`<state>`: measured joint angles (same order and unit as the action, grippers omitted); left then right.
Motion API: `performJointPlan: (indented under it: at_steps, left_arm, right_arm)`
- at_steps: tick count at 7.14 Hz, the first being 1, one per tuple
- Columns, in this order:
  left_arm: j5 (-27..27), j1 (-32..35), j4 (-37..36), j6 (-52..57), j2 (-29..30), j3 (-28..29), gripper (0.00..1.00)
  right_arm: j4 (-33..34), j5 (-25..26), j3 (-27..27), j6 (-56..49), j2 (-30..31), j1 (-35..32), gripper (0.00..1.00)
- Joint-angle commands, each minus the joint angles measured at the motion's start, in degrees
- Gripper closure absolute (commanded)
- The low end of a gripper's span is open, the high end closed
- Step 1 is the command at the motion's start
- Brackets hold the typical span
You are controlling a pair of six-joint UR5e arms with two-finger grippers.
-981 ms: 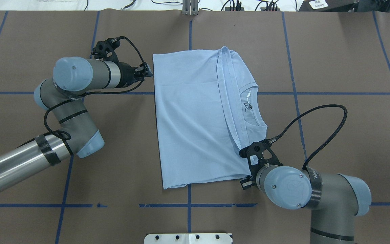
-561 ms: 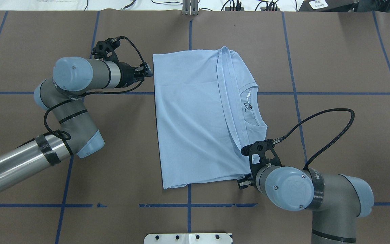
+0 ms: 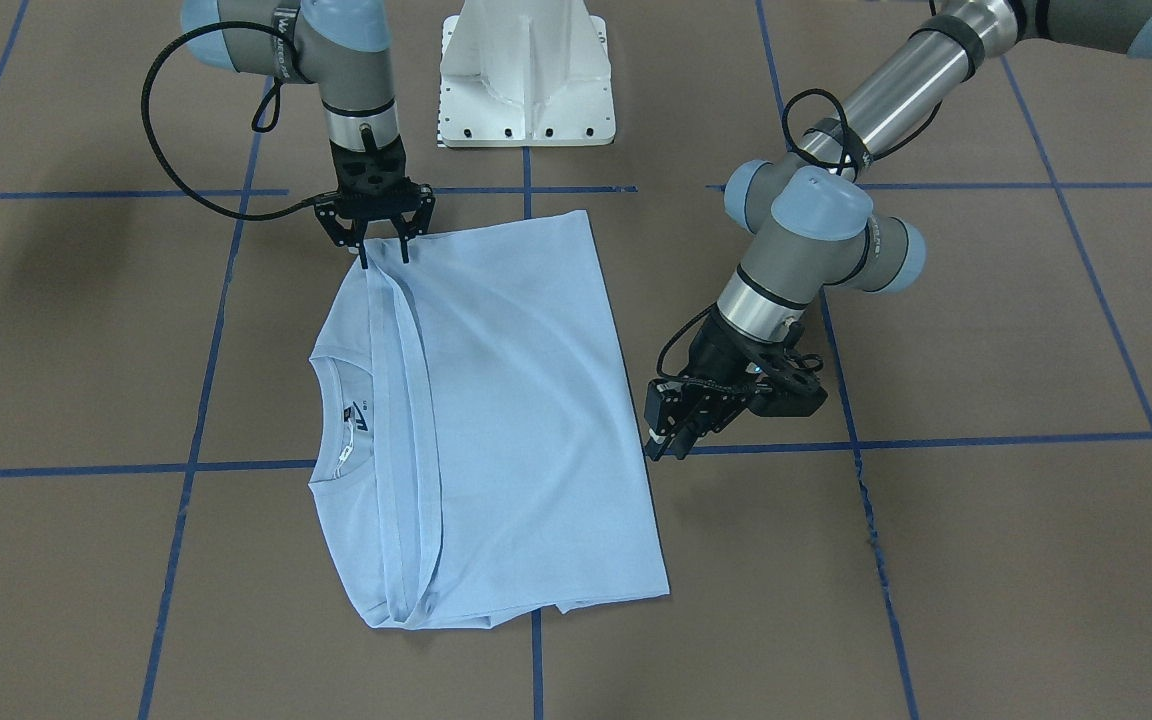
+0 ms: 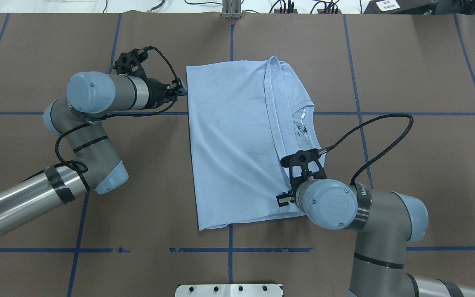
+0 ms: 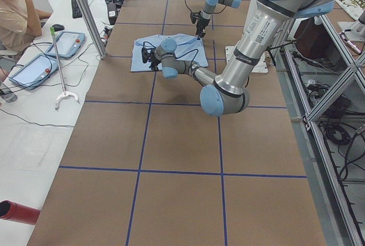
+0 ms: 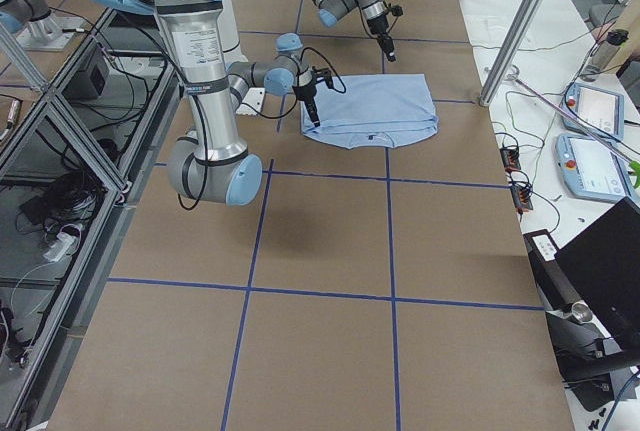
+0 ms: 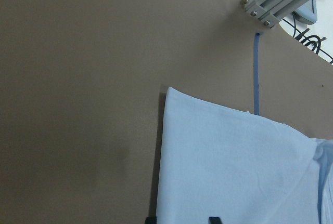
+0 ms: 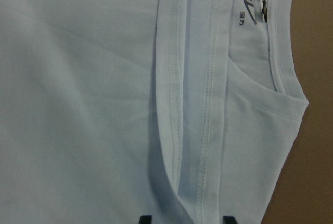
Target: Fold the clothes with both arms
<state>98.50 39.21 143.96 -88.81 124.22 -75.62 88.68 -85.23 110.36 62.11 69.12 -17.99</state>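
Note:
The long fold edge (image 3: 421, 376) of the light blue T-shirt lies in a loose bow (image 3: 437, 504), so this edge will become straight when the robot pulls the edge's corner.
The light blue T-shirt (image 4: 237, 140) lies folded flat on the brown table, collar and dark neck label (image 4: 302, 128) facing up on its right side; the chest print is hidden. It also shows in the front view (image 3: 516, 420). My left gripper (image 4: 178, 88) lies low at the shirt's left edge; in the left wrist view its fingertips (image 7: 213, 219) stand apart on either side of that edge, open. My right gripper (image 3: 383, 250) points down, open, over the folded hems (image 8: 192, 104) at the shirt's near right corner. The wrist hides it in the overhead view.
The white pedestal base (image 3: 526, 70) stands at the robot's side of the table. Blue tape lines (image 4: 357, 82) cross the brown surface. An aluminium post (image 4: 231, 10) and cables sit at the far edge. A seated person (image 5: 14, 12) and tablets are beyond the table.
My right arm has moved left and away from the robot, from beside the shirt's near right corner to over it. My left gripper has crept slightly toward the shirt's edge.

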Motion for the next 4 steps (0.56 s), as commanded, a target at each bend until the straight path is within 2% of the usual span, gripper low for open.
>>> performJointPlan:
  at_steps: [1, 4]
  left_arm:
    - [0.02, -0.36, 0.0, -0.31, -0.03, -0.05, 0.56]
    - [0.02, -0.36, 0.0, -0.22, -0.03, 0.04, 0.56]
  right_arm:
    - [0.0, -0.11, -3.21, -4.18, -2.84, -2.39, 0.48]
    - [-0.26, -0.55, -4.98, -4.28, -3.2, -2.31, 0.76]
